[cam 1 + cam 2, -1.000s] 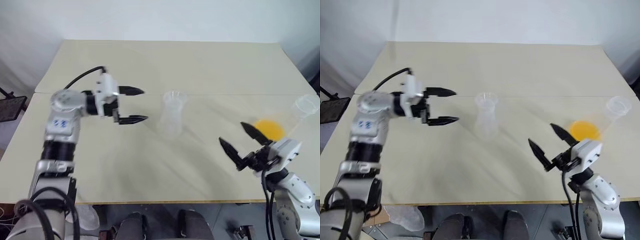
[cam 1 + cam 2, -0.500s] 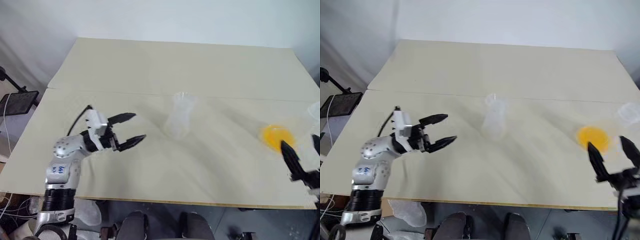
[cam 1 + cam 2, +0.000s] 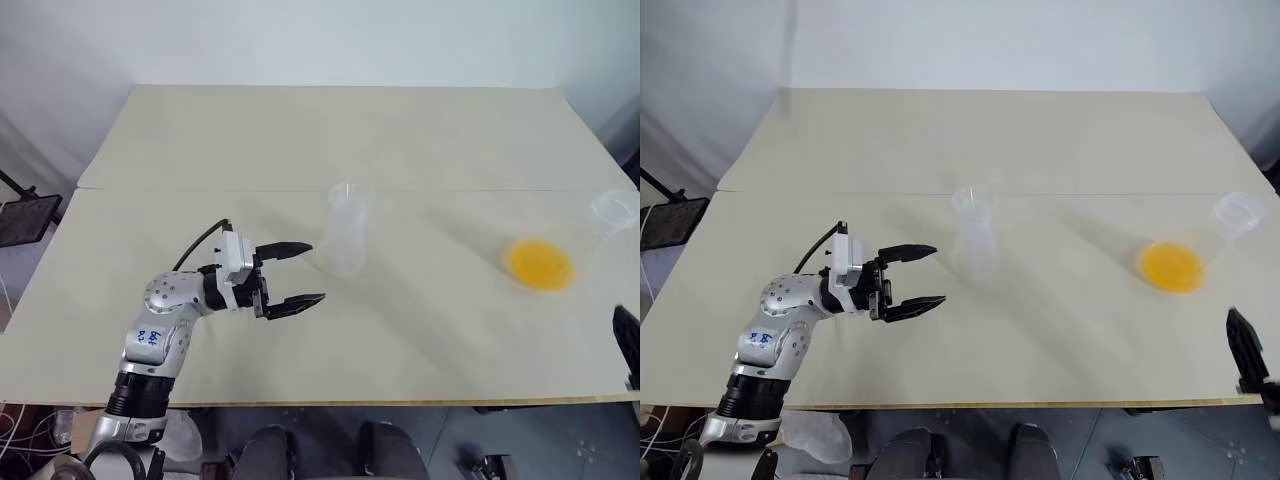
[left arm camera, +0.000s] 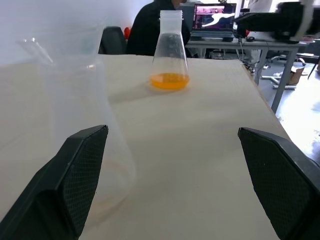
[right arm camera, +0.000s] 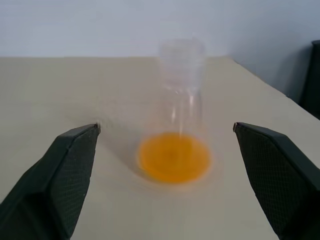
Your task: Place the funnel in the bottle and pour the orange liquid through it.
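The orange liquid lies shallow in the flask's base (image 3: 540, 266), so I expect it to pool inside when I tip the flask and pour out only once the flask's neck (image 3: 612, 210) points down.
The clear bottle (image 3: 345, 240) stands mid-table, and a round clear rim at its top looks like the funnel (image 3: 345, 192) seated in its neck. The orange liquid (image 3: 540, 265) lies in the bottom of a clear conical flask (image 5: 181, 75) at the table's right. My left gripper (image 3: 315, 272) is open and empty, low over the table just left of the bottle, pointing right. In the left wrist view the bottle (image 4: 80, 135) is close beside one finger. My right gripper (image 5: 166, 127) is open and empty, facing the flask from the near right table corner; one finger (image 3: 1244, 352) shows there.
The beige table (image 3: 300, 130) has a seam across its middle and bare surface all around the two vessels. A black stand (image 3: 22, 215) sits off the left edge. Beyond the table's right end, a seated person (image 4: 150, 30) and desks with a monitor (image 4: 215, 15).
My left gripper has dropped lower and come nearer and right, toward the bottle. My right gripper has swung out to the right edge of the head views. Both stayed open.
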